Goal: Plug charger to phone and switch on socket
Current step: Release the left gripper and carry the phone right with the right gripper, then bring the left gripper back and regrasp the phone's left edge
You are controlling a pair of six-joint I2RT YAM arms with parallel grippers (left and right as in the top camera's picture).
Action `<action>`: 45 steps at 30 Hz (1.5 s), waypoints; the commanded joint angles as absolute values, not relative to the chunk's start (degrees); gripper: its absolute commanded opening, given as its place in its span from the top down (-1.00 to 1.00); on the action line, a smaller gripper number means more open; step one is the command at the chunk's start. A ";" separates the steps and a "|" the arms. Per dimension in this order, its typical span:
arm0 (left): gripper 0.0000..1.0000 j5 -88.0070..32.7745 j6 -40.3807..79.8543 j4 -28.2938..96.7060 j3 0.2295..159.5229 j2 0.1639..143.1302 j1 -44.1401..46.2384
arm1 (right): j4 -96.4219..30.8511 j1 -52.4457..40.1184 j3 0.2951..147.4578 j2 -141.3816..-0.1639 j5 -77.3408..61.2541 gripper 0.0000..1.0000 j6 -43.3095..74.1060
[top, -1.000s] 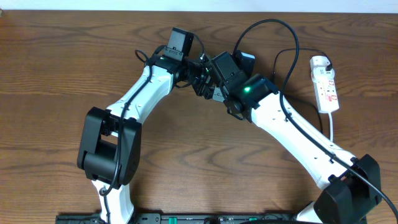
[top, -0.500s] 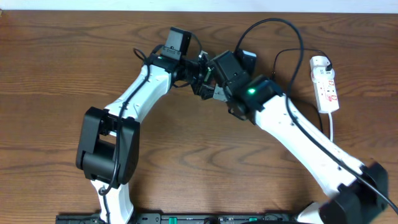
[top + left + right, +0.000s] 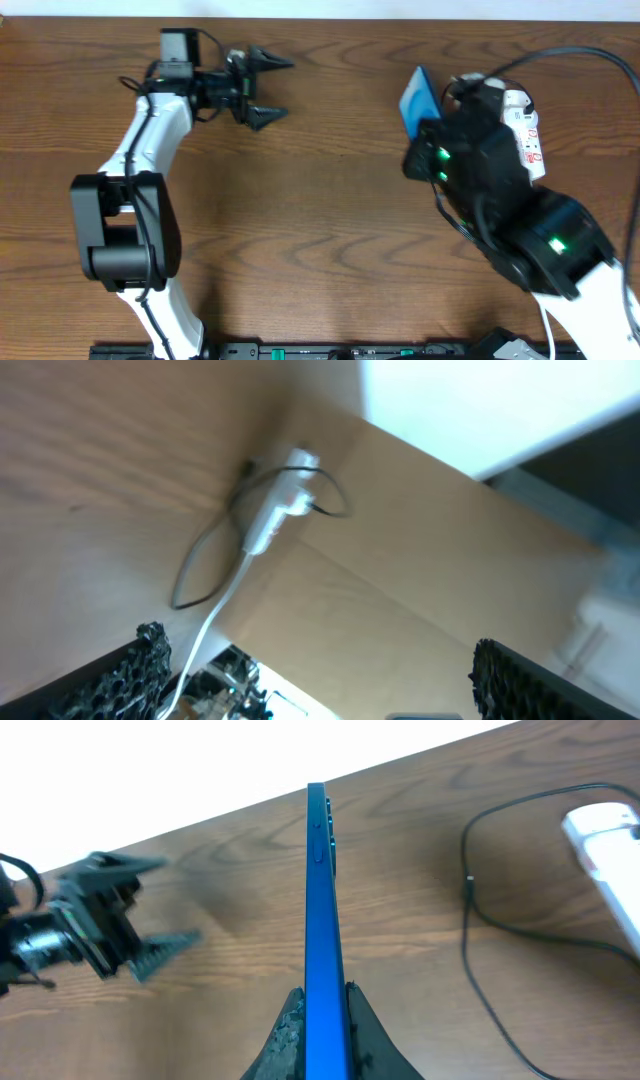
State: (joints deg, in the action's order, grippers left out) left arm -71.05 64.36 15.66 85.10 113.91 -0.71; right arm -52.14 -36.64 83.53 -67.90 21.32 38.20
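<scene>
The charger loops (image 3: 467, 920) beside the socket, far from the robot's left gripper, and the robot's right gripper is holding the phone, so the robot should pass the phone to its left gripper (image 3: 274, 91).
My right gripper (image 3: 325, 1005) is shut on the phone (image 3: 321, 890), which stands edge-on between the fingers as a thin blue strip. From overhead the phone (image 3: 415, 100) shows a light-blue face, lifted and tilted beside the socket (image 3: 530, 140). The socket (image 3: 605, 830) is a white strip at the right, also seen from the left wrist as socket (image 3: 275, 510). The charger (image 3: 478, 920), a thin black cable, loops on the wood beside it; its plug end lies on the wood by the loop. My left gripper (image 3: 262, 88) stands open and empty at the far left, well away from the phone.
The raised right arm (image 3: 510, 210) covers much of the table's right side and part of the socket. A white cord (image 3: 215, 620) runs from the socket. The table's far edge (image 3: 330, 20) lies just behind the left gripper.
My left gripper opened, let go near the phone and swung away to the far left. My right arm lifted the phone and carried it right, beside the socket.
</scene>
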 commanded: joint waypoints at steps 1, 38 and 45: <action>-0.93 -84.29 62.83 9.15 85.34 112.27 -4.01 | -53.60 -36.32 84.38 -62.85 23.20 0.98 37.28; -0.93 -53.84 -8.82 73.19 85.21 68.40 -6.39 | 15.88 -14.15 49.91 -84.58 -50.22 0.98 46.63; -0.94 -54.06 -8.71 70.32 80.25 68.49 -5.65 | 22.33 -13.89 49.91 -88.25 -55.00 0.98 49.76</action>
